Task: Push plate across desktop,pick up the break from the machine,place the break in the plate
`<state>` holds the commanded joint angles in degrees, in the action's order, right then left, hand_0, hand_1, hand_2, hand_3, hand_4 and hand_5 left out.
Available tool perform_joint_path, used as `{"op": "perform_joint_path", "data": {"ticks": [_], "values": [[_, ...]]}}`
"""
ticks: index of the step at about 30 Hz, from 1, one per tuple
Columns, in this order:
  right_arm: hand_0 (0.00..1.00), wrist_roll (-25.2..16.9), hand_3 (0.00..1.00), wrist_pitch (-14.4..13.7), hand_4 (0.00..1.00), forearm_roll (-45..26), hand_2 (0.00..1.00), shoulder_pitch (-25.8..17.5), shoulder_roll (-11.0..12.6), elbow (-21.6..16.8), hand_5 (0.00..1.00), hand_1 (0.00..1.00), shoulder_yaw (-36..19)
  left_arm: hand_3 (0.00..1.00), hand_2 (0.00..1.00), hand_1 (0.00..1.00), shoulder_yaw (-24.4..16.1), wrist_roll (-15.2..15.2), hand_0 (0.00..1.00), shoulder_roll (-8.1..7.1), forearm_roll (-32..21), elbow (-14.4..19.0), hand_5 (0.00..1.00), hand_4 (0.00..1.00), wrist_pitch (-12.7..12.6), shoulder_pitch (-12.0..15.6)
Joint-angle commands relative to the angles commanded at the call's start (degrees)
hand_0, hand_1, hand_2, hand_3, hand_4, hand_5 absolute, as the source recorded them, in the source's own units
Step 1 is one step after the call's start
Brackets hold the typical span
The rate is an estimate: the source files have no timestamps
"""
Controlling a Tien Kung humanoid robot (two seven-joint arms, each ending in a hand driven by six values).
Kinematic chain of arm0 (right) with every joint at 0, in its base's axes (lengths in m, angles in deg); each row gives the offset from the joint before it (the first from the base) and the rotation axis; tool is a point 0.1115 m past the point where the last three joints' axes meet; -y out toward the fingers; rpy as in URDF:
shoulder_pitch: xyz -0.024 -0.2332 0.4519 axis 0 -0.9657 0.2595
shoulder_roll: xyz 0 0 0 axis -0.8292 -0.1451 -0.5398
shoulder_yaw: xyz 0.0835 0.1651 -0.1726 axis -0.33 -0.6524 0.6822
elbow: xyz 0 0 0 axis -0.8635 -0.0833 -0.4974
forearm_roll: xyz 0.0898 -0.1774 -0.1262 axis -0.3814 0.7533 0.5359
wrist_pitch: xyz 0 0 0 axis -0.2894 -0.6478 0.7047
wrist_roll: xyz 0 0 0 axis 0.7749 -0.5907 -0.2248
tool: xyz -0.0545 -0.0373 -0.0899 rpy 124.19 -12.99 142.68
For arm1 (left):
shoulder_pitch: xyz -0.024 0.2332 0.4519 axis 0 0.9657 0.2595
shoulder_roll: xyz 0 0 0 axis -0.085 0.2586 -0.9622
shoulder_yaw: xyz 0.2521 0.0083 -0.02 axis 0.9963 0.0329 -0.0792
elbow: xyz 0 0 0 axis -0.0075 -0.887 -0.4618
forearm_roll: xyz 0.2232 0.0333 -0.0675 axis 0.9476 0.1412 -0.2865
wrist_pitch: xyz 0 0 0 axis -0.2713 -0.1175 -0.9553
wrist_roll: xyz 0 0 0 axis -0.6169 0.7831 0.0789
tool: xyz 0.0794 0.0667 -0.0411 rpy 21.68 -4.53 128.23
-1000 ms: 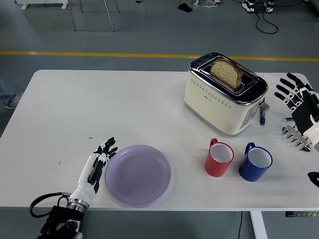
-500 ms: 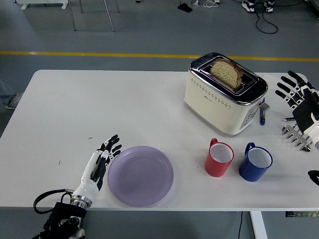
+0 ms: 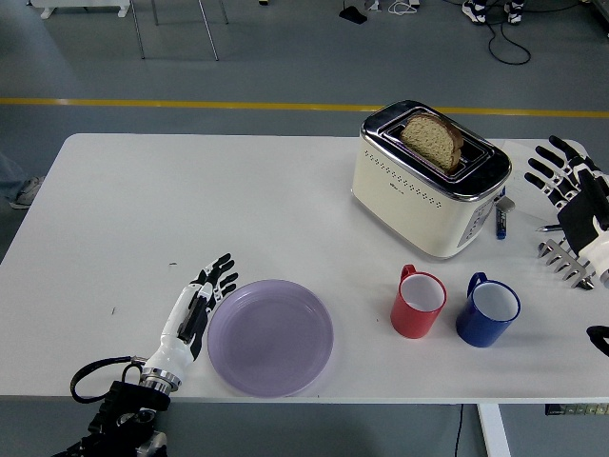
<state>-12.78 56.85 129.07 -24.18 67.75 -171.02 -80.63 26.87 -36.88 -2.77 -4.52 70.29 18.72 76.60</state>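
Note:
The slice of brown bread [image 3: 433, 142] is standing straight above the toaster's slot [image 3: 440, 168], so it will come out in one piece and stay flat when the robot lifts it.
A lilac plate [image 3: 271, 336] lies near the table's front edge. My left hand [image 3: 202, 300] rests flat against the plate's left rim, fingers straight and spread, holding nothing. A cream toaster [image 3: 430, 178] with a chrome top stands at the back right. A slice of brown bread [image 3: 433, 139] sticks up out of its slot. My right hand [image 3: 565, 176] hovers at the right edge beside the toaster, fingers spread, empty.
A red mug [image 3: 418, 302] and a blue mug [image 3: 487, 309] stand side by side to the right of the plate, in front of the toaster. A blue pen [image 3: 500, 220] lies by the toaster. A metal rack [image 3: 567, 260] sits at the right edge.
My left hand has slid to the right and the plate has moved a little rightward with it. The right hand has barely moved.

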Motion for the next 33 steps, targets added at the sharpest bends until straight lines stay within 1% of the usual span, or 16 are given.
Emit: {"op": "perform_joint_path", "data": {"ticks": [7, 17, 33], "values": [[0.825, 0.0, 0.761, 0.0, 0.479, 0.0, 0.743, -0.1, -0.2, 0.1, 0.551, 0.763, 0.1, 0.92, 0.94, 0.868, 0.4, -0.1, 0.849, 0.02, -0.1, 0.1, 0.998, 0.553, -0.1, 0.0], [0.826, 0.0, 0.76, -0.1, 0.479, 0.0, 0.739, 0.0, -0.1, 0.0, 0.55, 0.763, -0.1, 0.914, 0.938, 0.866, -0.1, -0.8, 0.844, -0.22, 0.6, 0.8, 0.998, 0.553, -1.3, 0.1], [0.826, 0.0, 0.76, -0.1, 0.48, 0.0, 0.738, 0.2, -0.3, 0.0, 0.55, 0.763, -0.5, 0.911, 0.934, 0.865, 0.0, -0.9, 0.841, -0.25, 0.6, 1.2, 0.998, 0.553, -1.5, -0.1]]}}
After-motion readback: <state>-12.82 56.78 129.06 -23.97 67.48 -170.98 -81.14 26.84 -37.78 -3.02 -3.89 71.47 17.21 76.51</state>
